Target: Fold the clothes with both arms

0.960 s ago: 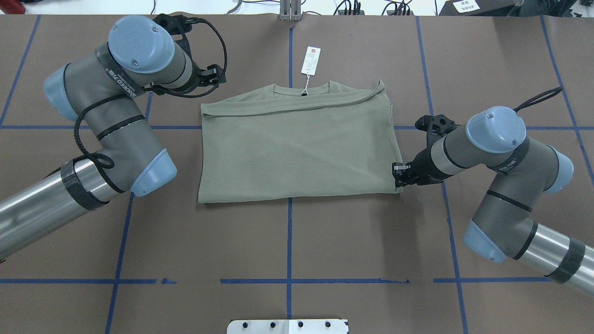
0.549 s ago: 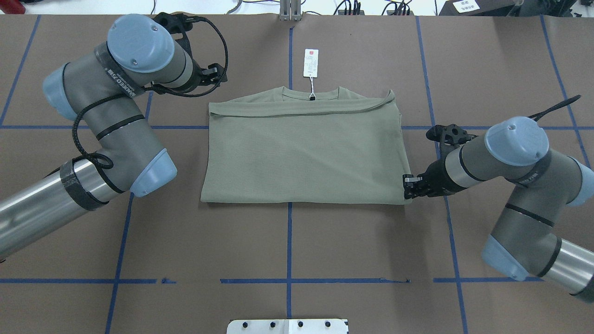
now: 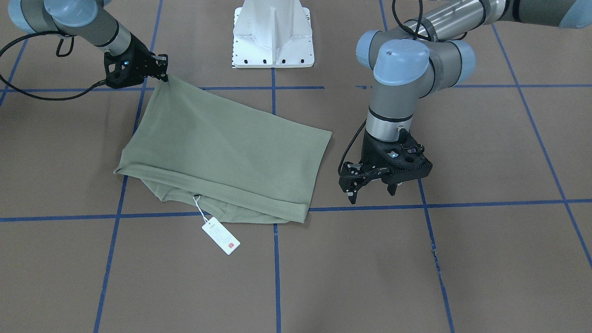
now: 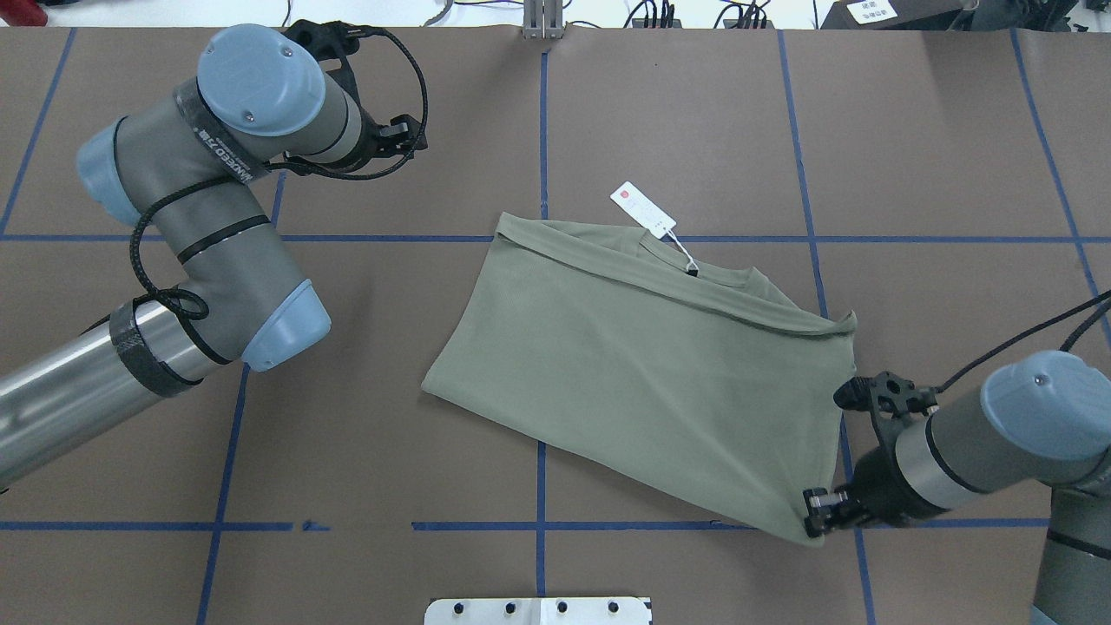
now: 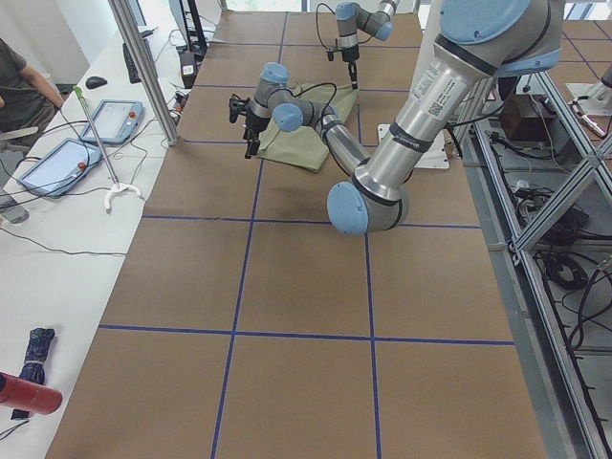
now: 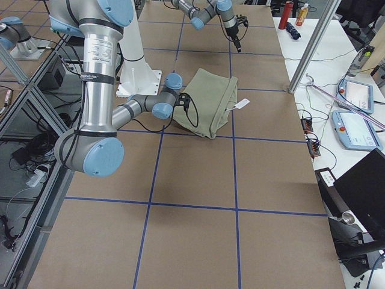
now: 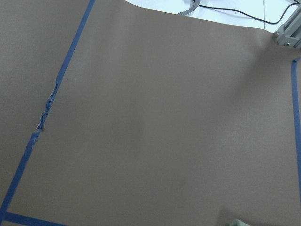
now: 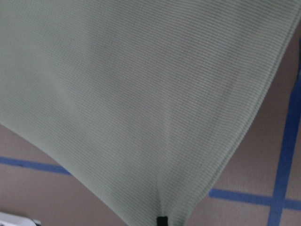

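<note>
The shirt's long folded strip (image 3: 216, 189) is flat against the layers, so the sage-green shirt (image 3: 233, 147) will swing around as one folded piece when the robot pulls the shirt's corner.
The sage-green shirt (image 4: 642, 365) lies folded into a rectangle on the brown table, turned at an angle. Its neck and white hang tag (image 4: 642, 208) are on the far side. It also shows in the front-facing view (image 3: 222, 152), where the tag (image 3: 221, 236) lies nearest the camera. My right gripper (image 4: 814, 514) is shut on the shirt's near right corner and holds it slightly raised (image 3: 162, 71). The right wrist view is filled with the fabric (image 8: 141, 94). My left gripper (image 3: 371, 192) points down, open and empty, beside the shirt's left edge and apart from it.
The white pedestal base (image 3: 273, 32) stands at the table's near edge, between the arms. Blue tape lines (image 4: 541, 451) cross the brown table cover (image 4: 660, 104). Side benches hold tablets (image 6: 355, 129) and cables. A person (image 5: 14, 81) sits beyond the far edge.
My right gripper has pulled the shirt's corner toward the robot and to the right. The shirt has slid and rotated, and the tag has moved with it. The left arm has barely moved.
</note>
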